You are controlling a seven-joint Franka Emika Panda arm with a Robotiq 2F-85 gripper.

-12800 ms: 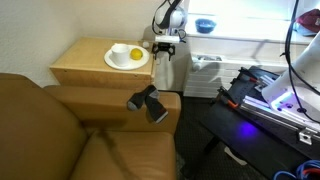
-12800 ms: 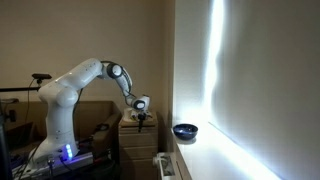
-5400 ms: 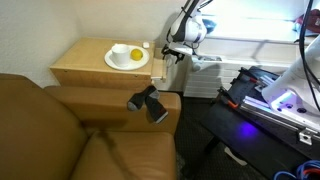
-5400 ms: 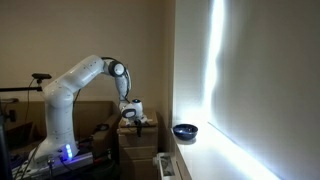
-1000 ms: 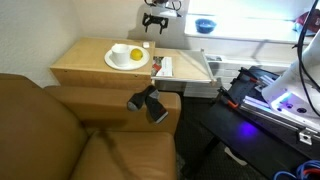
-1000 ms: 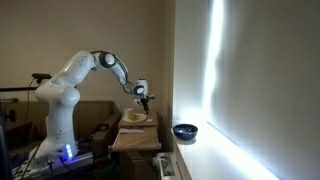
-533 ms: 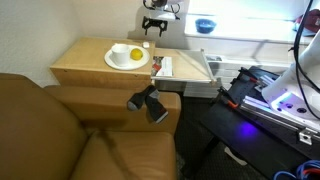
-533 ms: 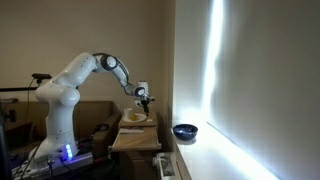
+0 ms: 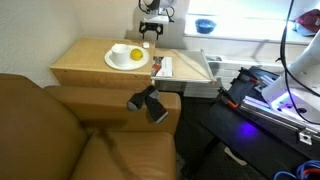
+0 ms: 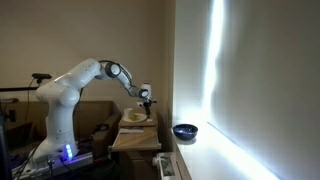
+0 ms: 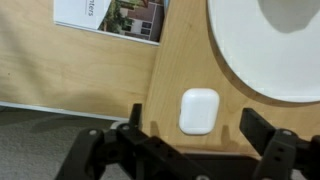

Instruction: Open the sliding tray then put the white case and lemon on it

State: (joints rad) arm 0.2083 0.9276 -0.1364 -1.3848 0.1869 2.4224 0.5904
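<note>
I should lower my gripper further before my open fingers close around the white case, because they line up across the white case's narrow width (image 11: 199,111) and are clear of the round white plate (image 11: 275,45).
The white case (image 11: 198,110) lies on the light wooden side table (image 9: 80,62), next to the round white plate (image 11: 270,40). My gripper (image 11: 197,120) is open and hovers just above the case, with one finger on each side and neither touching it. In both exterior views the gripper (image 9: 151,30) (image 10: 147,100) is over the table's far corner. The lemon (image 9: 135,54) sits on the plate (image 9: 120,60). The sliding tray (image 9: 190,68) is pulled out beside the table, and its pale board also shows in the wrist view (image 11: 60,70).
A printed booklet (image 11: 115,20) (image 9: 163,67) lies on the tray near the table. A brown sofa (image 9: 60,130) has a black object (image 9: 148,102) on its armrest. A blue bowl (image 9: 204,25) stands on the window sill. Grey carpet (image 11: 40,130) lies below.
</note>
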